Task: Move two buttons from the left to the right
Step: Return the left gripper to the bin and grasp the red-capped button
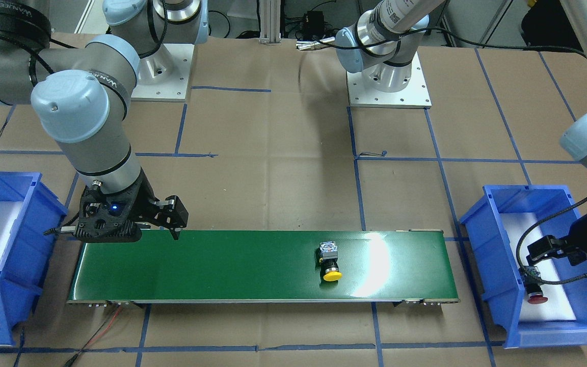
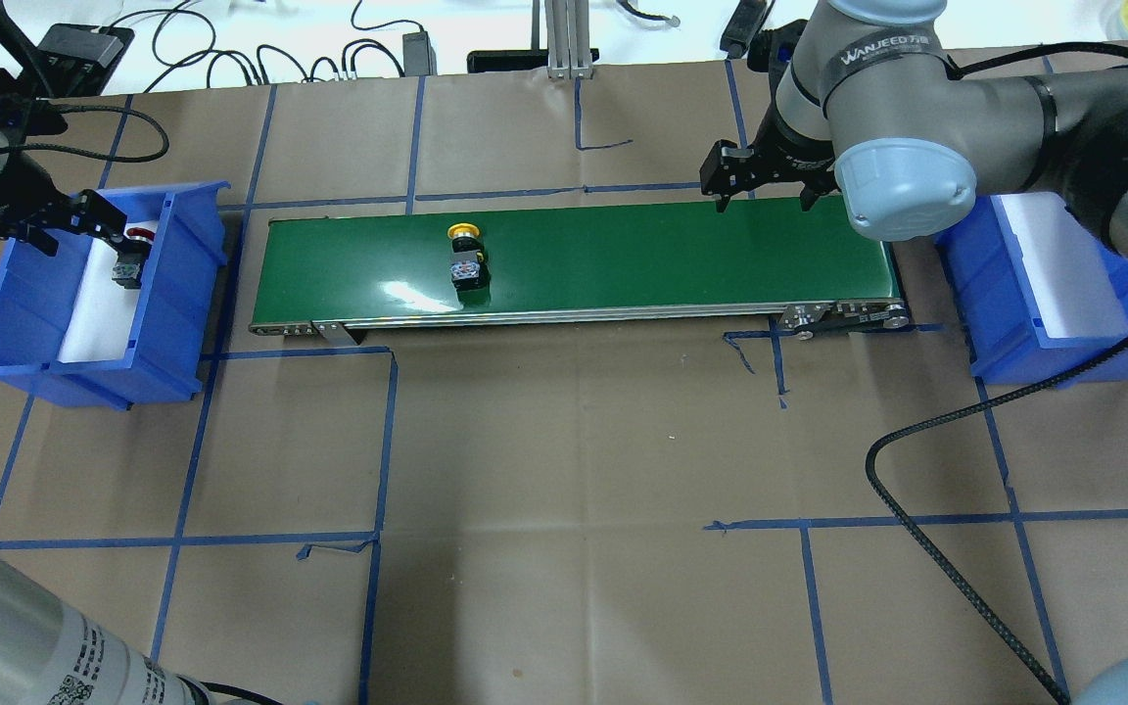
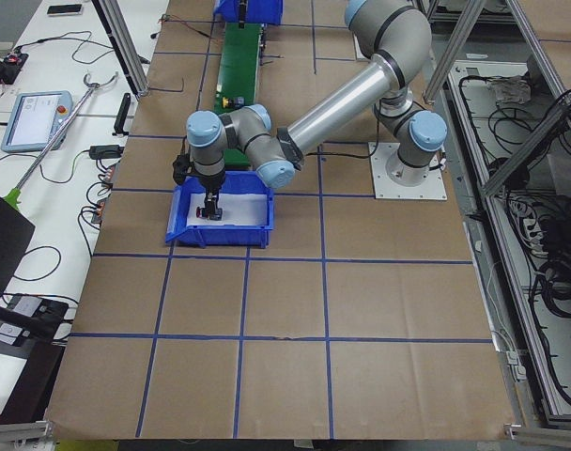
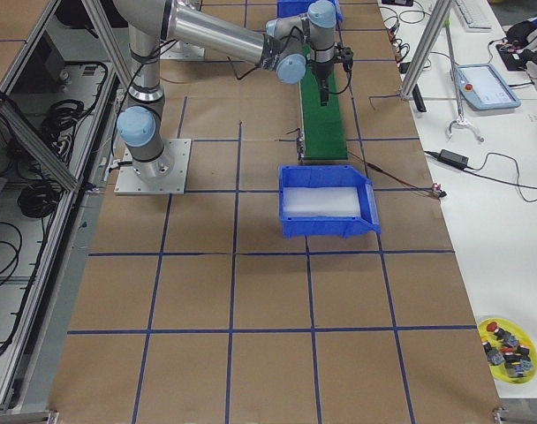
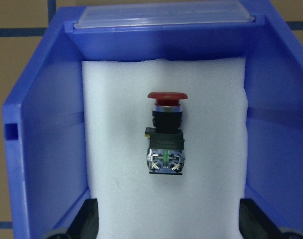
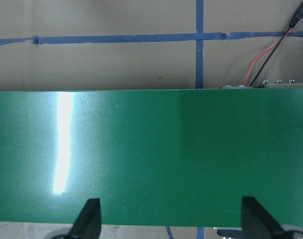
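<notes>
My gripper will place the red button (image 1: pixel 536 292), and the green conveyor belt should then carry it along, because the yellow button (image 1: pixel 329 261) lies in the middle of the belt, away from my grippers.
The yellow button (image 1: pixel 330 262) lies on its side on the green conveyor belt (image 1: pixel 222 265), toward the robot's left; it also shows in the overhead view (image 2: pixel 466 257). The red button (image 5: pixel 166 134) lies on white foam in the left blue bin (image 2: pixel 182 294) and shows in the front view (image 1: pixel 534 293). My left gripper (image 5: pixel 171 221) hangs above it, open, with the fingers wide on either side and not touching. My right gripper (image 2: pixel 762 201) is open and empty over the belt's right end (image 6: pixel 151 159).
The right blue bin (image 2: pixel 1014 343) with a white foam liner stands past the belt's right end. Blue tape lines cross the brown paper table. A red and black wire (image 6: pixel 256 64) runs by the belt's end. A yellow dish (image 4: pixel 507 349) with several spare buttons sits far off.
</notes>
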